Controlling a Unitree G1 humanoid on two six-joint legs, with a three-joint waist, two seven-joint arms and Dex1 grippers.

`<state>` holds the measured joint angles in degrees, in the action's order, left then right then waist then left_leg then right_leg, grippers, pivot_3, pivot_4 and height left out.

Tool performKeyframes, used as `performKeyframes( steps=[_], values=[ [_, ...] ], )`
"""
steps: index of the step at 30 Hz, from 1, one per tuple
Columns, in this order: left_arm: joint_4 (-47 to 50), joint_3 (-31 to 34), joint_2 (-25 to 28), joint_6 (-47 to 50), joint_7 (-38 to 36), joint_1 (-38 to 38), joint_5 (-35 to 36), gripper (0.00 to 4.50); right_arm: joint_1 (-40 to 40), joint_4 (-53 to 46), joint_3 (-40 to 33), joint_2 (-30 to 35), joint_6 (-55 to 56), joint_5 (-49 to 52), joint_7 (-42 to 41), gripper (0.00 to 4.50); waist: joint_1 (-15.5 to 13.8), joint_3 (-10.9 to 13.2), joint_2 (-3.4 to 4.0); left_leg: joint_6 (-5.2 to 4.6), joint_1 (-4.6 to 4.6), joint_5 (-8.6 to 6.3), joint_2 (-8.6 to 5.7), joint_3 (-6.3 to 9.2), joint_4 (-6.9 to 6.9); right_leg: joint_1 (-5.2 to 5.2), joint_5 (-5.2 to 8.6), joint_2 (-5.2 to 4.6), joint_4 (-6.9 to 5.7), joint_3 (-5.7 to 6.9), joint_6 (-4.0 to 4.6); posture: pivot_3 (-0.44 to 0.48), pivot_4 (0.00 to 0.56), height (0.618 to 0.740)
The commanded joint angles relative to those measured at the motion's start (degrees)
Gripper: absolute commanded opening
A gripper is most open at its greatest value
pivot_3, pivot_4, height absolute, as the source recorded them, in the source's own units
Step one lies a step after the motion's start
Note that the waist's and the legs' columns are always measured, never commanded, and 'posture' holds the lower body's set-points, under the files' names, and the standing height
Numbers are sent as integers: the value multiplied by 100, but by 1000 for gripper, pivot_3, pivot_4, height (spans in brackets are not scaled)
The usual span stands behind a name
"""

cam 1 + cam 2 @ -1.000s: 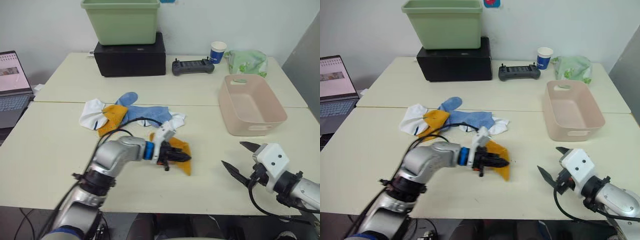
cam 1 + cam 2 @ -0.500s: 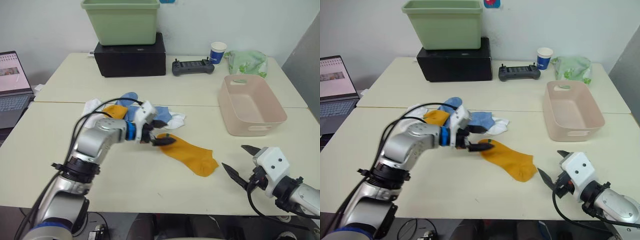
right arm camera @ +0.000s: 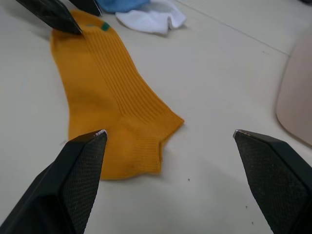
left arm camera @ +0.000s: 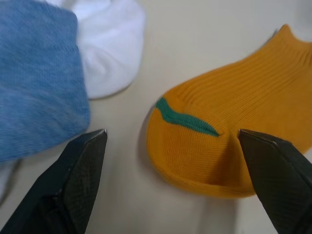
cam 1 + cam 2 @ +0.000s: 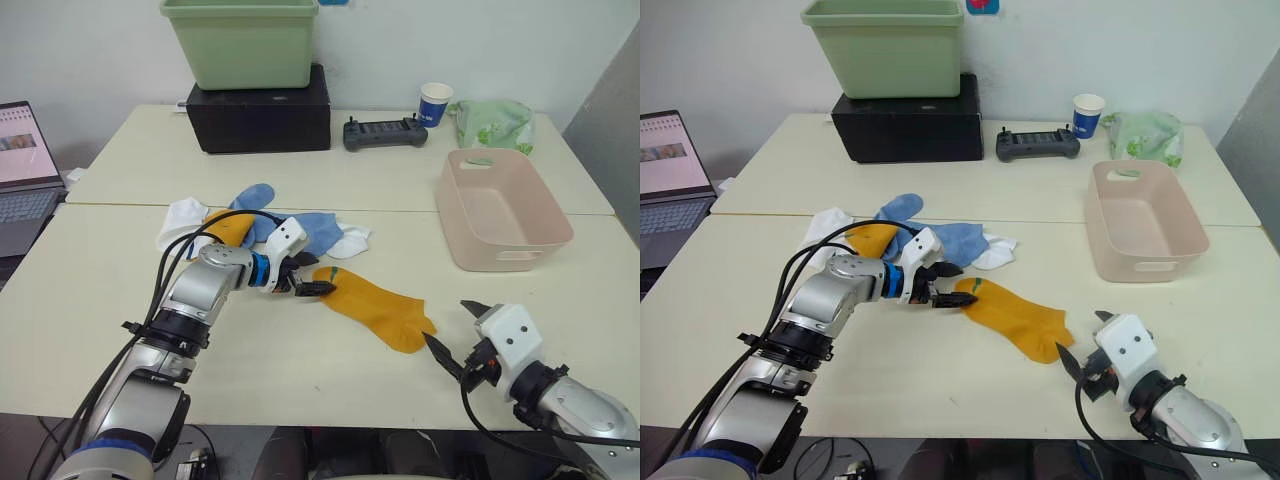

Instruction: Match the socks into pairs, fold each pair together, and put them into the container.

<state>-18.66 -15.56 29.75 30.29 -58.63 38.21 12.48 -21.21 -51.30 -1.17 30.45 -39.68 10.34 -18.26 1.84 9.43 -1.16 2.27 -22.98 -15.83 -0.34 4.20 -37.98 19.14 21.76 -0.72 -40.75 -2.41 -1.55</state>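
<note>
My grippers will pull the mustard sock (image 5: 372, 307) toward me by both ends, and it should stay flat then, because it lies spread out lengthwise (image 5: 408, 326) between them.
One mustard-orange sock (image 5: 375, 306) lies flat on the table in front of me. My left gripper (image 5: 306, 284) is open at its green-marked end (image 4: 187, 122), with a finger on either side of it. My right gripper (image 5: 447, 326) is open and empty just right of the sock's other end (image 3: 131, 146). Behind my left arm is a loose heap with a second mustard sock (image 5: 229, 226), light blue socks (image 5: 316, 229) and white socks (image 5: 350, 241). The pale pink container (image 5: 507, 257) stands empty at the right.
At the back of the table stand a green bin (image 5: 242, 42) on a black box (image 5: 262, 118), a black controller (image 5: 380, 132), a paper cup (image 5: 435, 103) and a pale green bag (image 5: 495, 122). A laptop (image 5: 20, 165) sits at the far left.
The bunched mustard sock has been drawn out flat, and my left gripper has let go of it and opened at its end. My right gripper has moved left toward the sock's other end.
</note>
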Motion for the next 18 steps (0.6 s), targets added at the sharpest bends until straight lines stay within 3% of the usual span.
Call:
performKeyframes(
  steps=[1,2,5,11,16,18],
  values=[
    [53,-85,-57,-8,-105,-68,-105,3083,184,257,157,-285,-152,-172,339,4500,0,0,0,0,0,0,0,1,0,0,0,0,-1,1,0,0,150,725],
    [110,-107,-63,38,-147,-98,-100,2781,238,341,205,-372,-226,-170,380,4500,-1,0,0,0,1,0,0,1,0,1,0,0,-2,1,0,0,150,725],
    [327,-130,-41,182,-285,-222,-46,1905,392,562,286,-643,-506,-113,477,3844,-6,-1,1,2,-1,1,0,1,1,1,0,0,0,1,0,0,150,725],
    [873,118,185,599,-307,-559,129,104,613,743,314,-950,-722,92,410,1737,2,-2,3,0,0,0,1,3,2,1,0,-1,0,1,0,0,150,725],
    [1426,425,488,835,-239,-988,330,0,731,655,367,-949,-633,206,260,28,15,-2,4,-11,1,-7,3,4,4,5,0,0,-1,1,0,0,150,725],
    [1682,642,586,951,-125,-1207,466,0,647,514,298,-790,-543,190,178,28,23,-2,5,-12,1,-7,4,5,3,6,0,0,-2,2,0,0,150,725]
  ],
)
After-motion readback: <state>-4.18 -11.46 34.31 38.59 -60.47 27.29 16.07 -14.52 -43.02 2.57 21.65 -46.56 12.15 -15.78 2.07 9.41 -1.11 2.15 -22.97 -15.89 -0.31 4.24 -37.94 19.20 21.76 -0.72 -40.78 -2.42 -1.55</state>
